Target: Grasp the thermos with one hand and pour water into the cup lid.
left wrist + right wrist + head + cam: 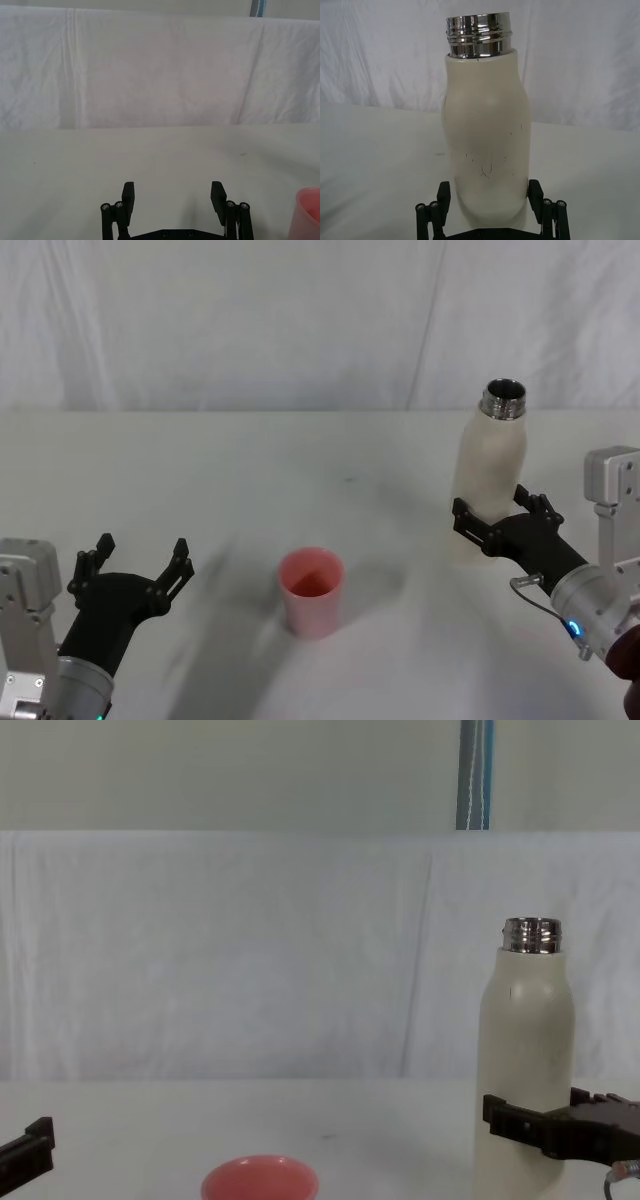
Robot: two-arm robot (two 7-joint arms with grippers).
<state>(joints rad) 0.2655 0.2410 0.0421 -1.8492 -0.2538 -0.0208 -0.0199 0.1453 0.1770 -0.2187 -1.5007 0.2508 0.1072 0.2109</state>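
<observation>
The thermos (525, 1065) will pour water in a thin stream when I tip it toward the pink cup, because the steel neck (532, 935) is open and narrow.
The thermos (490, 460) stands upright at the right of the table, cream-white with its bare steel neck open at the top. My right gripper (497, 508) is open around its lower body, one black finger close against each side, as the right wrist view shows around the thermos (487, 130). The pink cup stands upright mid-table, to the left of the thermos and nearer to me. At the near left my left gripper (142, 552) hovers open with nothing between its fingers. In the chest view the thermos (525, 1040) rises well above the cup.
A white cloth covers the table (250, 470) and hangs as a backdrop behind it. A dark speck (348, 479) marks the cloth behind the cup. Bare cloth lies between the two arms and behind the cup.
</observation>
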